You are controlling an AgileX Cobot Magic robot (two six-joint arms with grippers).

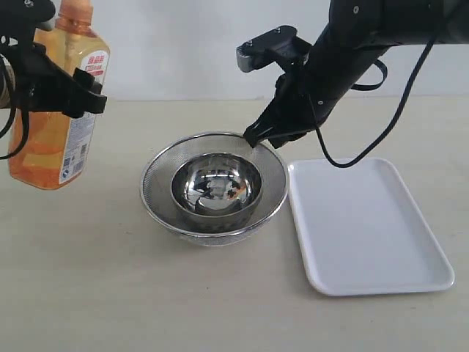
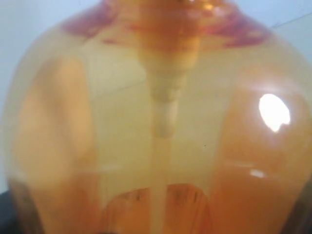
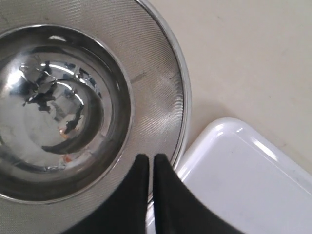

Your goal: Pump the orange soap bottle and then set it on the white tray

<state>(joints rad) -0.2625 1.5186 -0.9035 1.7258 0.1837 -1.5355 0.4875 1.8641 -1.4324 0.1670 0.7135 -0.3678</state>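
The orange soap bottle is hanging high, with its pump (image 1: 75, 9) well above my right gripper. Next, my left gripper brings the bottle down next to the mesh bowl before my right gripper pumps.
The orange soap bottle (image 1: 50, 147) is at the far left, leaning a little, with its white-and-red label facing right. Its pump head is cut off by the top edge of the exterior view. My left gripper (image 1: 55, 84) is shut on the bottle's upper body. The translucent bottle (image 2: 161, 122) fills the left wrist view and leaves the fingers showing only at the lower corners. The white tray (image 1: 366, 227) lies flat at the right, with nothing on it. My right gripper (image 1: 253, 137) is shut and holds nothing. It hovers over the bowl's rim next to the tray (image 3: 234, 180), fingertips together (image 3: 151, 161).
A steel mesh bowl (image 1: 157, 172) sits mid-table with a smaller shiny steel bowl (image 1: 216, 187) inside it. The mesh rim (image 3: 183, 97) nearly touches the tray's corner. The right arm and its black cable (image 1: 396, 125) hang over the tray's far side.
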